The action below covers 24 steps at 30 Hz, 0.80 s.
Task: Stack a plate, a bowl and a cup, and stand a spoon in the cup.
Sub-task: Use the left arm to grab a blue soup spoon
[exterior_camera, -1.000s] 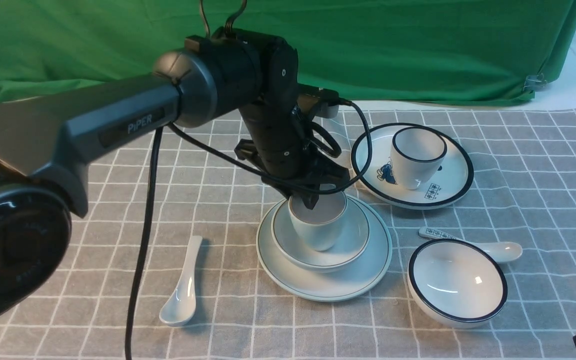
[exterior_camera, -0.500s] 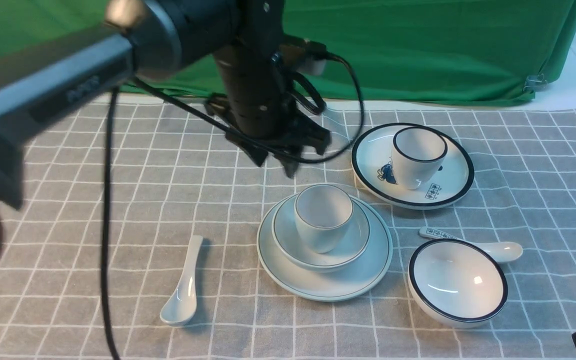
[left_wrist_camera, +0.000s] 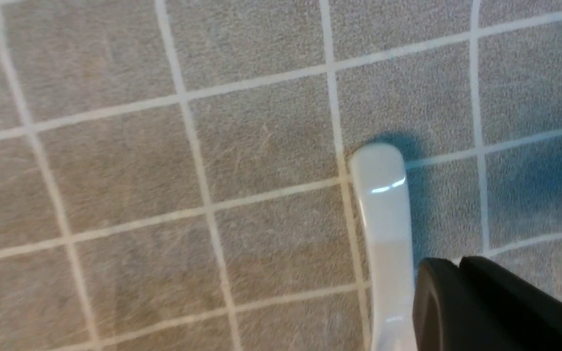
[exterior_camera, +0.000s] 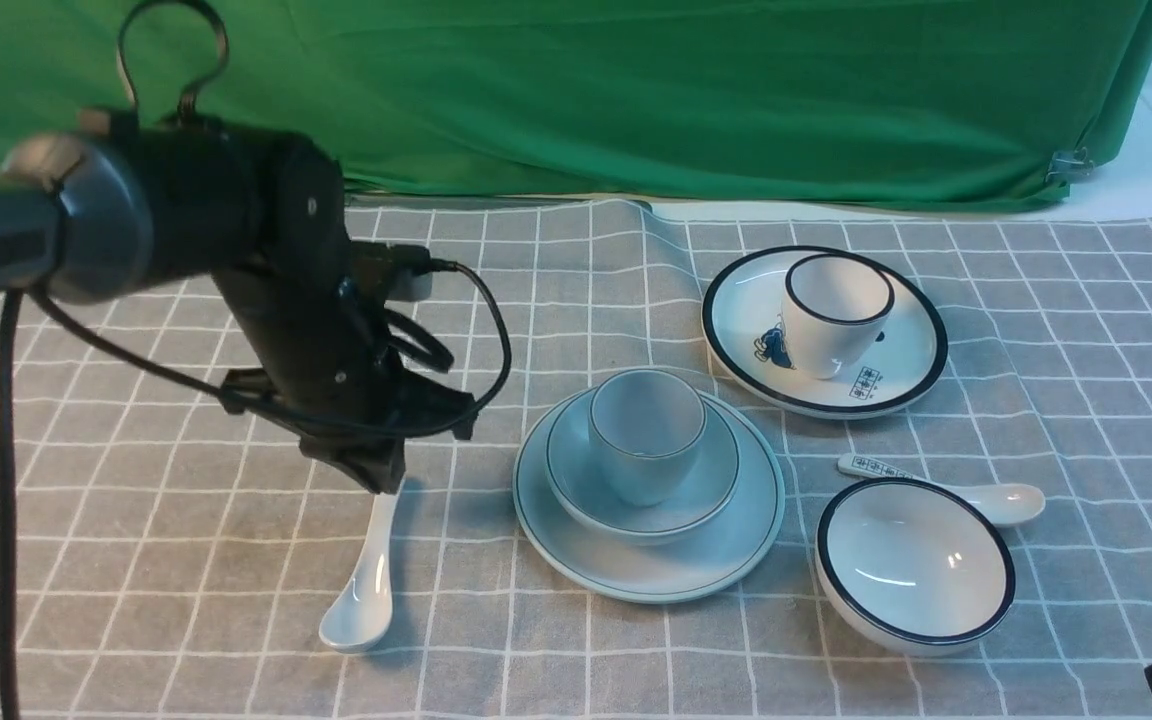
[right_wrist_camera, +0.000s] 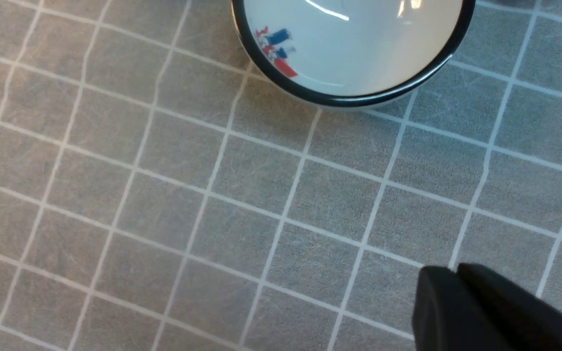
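Note:
The plain spoon (exterior_camera: pixel 370 564) is longer than the pale blue cup (exterior_camera: pixel 647 437) is tall, and I expect it to lean against the cup's rim when I lower it in.
The pale blue cup (exterior_camera: pixel 646 435) stands in the pale blue-grey bowl (exterior_camera: pixel 706 490), which sits on the large pale plate (exterior_camera: pixel 736 560) at mid-table. The plain pale spoon (exterior_camera: pixel 366 580) lies flat on the cloth to their left. My left gripper (exterior_camera: pixel 416 455) is nearly shut and empty, low over the spoon's handle end. In the left wrist view one of its dark fingers (left_wrist_camera: pixel 456 302) sits beside the spoon handle (left_wrist_camera: pixel 383 209). My right gripper is nearly shut and empty; one of its fingers (right_wrist_camera: pixel 461 312) hangs over bare cloth.
A black-rimmed white plate (exterior_camera: pixel 896 390) carrying a black-rimmed cup (exterior_camera: pixel 831 310) stands back right. A black-rimmed bowl (exterior_camera: pixel 916 565) is front right, also in the right wrist view (right_wrist_camera: pixel 354 48), with a marked spoon (exterior_camera: pixel 936 480) behind it. Green cloth hangs behind.
My left gripper has left the cup standing in the bowl, risen, swung left and come down over the plain spoon's handle. The dishes have not moved.

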Tool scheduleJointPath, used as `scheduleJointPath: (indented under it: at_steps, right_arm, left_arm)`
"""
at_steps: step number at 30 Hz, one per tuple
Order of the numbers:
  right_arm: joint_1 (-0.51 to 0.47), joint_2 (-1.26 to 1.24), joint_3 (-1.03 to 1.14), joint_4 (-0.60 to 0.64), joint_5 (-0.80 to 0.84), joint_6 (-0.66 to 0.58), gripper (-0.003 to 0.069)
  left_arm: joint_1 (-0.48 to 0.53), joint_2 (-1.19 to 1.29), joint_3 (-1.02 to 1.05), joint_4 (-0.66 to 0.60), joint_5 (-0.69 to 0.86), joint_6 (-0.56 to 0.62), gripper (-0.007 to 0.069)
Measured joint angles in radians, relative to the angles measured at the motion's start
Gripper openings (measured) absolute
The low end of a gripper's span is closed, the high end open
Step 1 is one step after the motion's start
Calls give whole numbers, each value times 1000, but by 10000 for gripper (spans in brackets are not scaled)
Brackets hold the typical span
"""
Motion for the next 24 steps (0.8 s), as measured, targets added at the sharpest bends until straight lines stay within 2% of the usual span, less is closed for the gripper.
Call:
scheduleJointPath:
  at_steps: [3,9,11,15,17,19,23,24]
  right_arm:
    - [0,0,0,0,0,0,70]
    - [0,0,0,0,0,0,70]
    - [0,0,0,0,-1,0,70]
    - [0,0,0,0,-4,0,70]
    - [0,0,0,0,-4,0,70]
    - [0,0,0,0,-4,0,70]
    - [0,0,0,0,-4,0,70]
    - [0,0,0,0,-4,0,70]
  left_arm:
    - [0,0,6,0,-37,-6,59]
    - [0,21,10,32,-55,-18,324]
    - [0,48,10,32,-56,-19,435]
    - [0,91,10,32,-54,-30,515]
    - [0,95,9,33,-57,-39,499]
    - [0,95,9,43,-55,-39,421]
    - [0,77,11,32,-53,-22,127]
    - [0,53,11,32,-55,-10,118]
